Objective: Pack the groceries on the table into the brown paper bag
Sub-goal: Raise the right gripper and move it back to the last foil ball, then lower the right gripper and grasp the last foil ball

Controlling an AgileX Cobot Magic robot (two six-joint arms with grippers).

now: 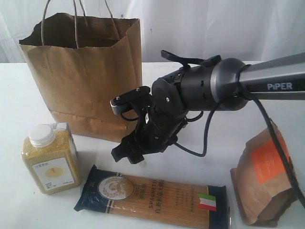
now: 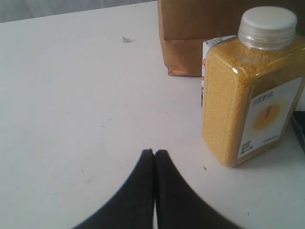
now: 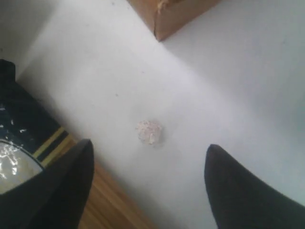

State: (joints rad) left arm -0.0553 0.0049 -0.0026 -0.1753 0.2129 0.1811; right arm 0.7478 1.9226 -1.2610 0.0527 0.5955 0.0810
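Note:
My gripper will lift the pale foil ball (image 3: 150,131) free in one piece, because the ball sits as a compact lump with a faint shadow (image 3: 165,135) beside it.
The brown paper bag (image 1: 86,71) stands open at the back left of the table (image 1: 14,95). In front of it stands the yellow-grain bottle (image 1: 50,160) with a white cap. The spaghetti packet (image 1: 152,193) lies flat along the front edge, and the orange-labelled pouch (image 1: 267,176) stands at the right. My right gripper (image 1: 131,153) hangs open just above the table between the bag and the packet's blue end (image 3: 24,119), with nothing between its fingers (image 3: 238,191). My left gripper (image 2: 155,151) is shut and empty, low over the table beside the bottle (image 2: 252,90).
A small carton (image 2: 214,45) is mostly hidden behind the bottle, against the bag's base (image 2: 190,33). A tiny pale foil ball lies on the table under the right gripper. The right arm's cable (image 1: 267,129) loops past the pouch.

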